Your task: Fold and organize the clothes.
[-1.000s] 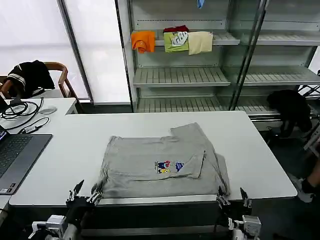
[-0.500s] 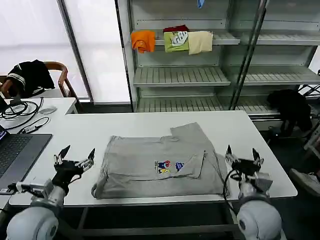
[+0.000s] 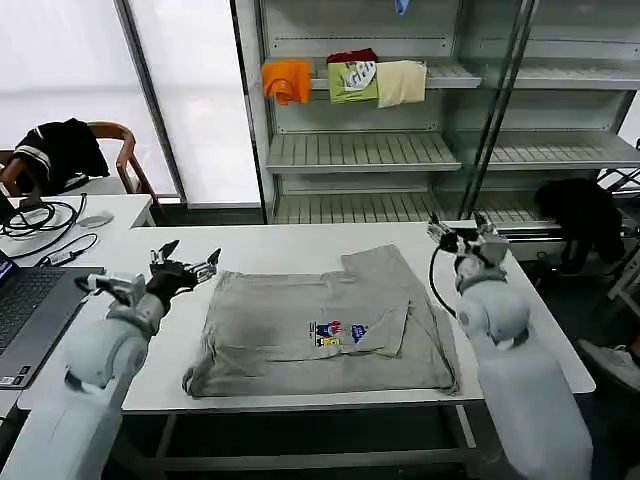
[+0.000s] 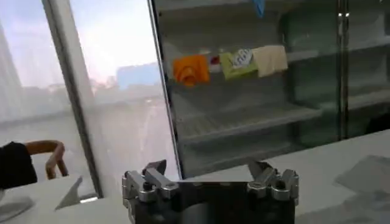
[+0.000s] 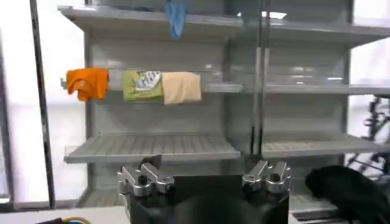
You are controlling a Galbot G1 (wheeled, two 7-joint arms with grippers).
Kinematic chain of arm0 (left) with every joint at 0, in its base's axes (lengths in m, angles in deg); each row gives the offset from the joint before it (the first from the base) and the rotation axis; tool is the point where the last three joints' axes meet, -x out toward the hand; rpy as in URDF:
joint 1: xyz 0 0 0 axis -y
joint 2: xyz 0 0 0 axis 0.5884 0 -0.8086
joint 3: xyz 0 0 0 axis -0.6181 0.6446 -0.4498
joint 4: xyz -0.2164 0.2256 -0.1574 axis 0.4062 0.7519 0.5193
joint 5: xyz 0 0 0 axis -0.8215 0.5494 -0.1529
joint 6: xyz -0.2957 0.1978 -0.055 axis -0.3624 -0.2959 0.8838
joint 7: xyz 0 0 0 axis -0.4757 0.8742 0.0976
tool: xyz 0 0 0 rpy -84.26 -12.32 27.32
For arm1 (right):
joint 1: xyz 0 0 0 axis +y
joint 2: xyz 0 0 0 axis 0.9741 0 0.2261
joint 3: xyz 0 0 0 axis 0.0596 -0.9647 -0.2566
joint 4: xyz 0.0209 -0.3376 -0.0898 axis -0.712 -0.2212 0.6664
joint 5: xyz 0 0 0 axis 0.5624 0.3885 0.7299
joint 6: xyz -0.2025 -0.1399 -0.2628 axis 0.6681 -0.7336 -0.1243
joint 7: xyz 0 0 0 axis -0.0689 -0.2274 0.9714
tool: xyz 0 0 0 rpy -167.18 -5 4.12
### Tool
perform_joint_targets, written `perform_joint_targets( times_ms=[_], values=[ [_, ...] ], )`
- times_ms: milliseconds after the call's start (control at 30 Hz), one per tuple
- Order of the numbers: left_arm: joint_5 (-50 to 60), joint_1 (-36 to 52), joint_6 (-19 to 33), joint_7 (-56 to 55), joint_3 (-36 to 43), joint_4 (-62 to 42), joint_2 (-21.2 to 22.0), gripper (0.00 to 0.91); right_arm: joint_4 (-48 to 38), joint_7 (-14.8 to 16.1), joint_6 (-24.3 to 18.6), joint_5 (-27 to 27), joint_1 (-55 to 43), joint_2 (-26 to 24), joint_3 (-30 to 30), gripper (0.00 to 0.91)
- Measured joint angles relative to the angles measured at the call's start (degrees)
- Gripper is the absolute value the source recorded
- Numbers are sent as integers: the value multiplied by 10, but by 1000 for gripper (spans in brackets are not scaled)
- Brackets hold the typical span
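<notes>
The T-shirt's far edge [image 3: 374, 254] is lying limp past the print, so the T-shirt will double over into a narrow piece of cloth with its print hidden when the robot folds it toward itself.
The clothes are one light grey T-shirt [image 3: 330, 320], lying partly folded on the white table [image 3: 520, 330] with its small multicoloured print facing up. My left gripper [image 3: 185, 268] hovers open just off the shirt's far left corner, touching nothing. In the left wrist view its fingers [image 4: 152, 176] stand spread with nothing between them. My right gripper [image 3: 462, 233] is raised open past the shirt's far right side, near the table's back edge, and holds nothing. The right wrist view shows its fingers [image 5: 149, 173] wide apart, facing the shelves.
A metal shelf unit [image 3: 360, 150] stands behind the table, with orange [image 3: 286, 80], green [image 3: 352, 80] and cream [image 3: 400, 82] folded garments. A laptop [image 3: 25, 310] and cables lie at the left. Black garments hang on a chair [image 3: 60, 150] and at the right [image 3: 580, 215].
Both arms came up from below the table's front edge and swung towards its far side, left and right of the shirt. The shirt has not moved.
</notes>
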Motion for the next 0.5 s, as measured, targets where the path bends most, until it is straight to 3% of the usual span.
perform_joint_targets(
  times_ms=[500],
  values=[
    [0,89,-8,30,69,-148,30,907,-237,62,-26,32,-93,68,-27,907]
  ],
)
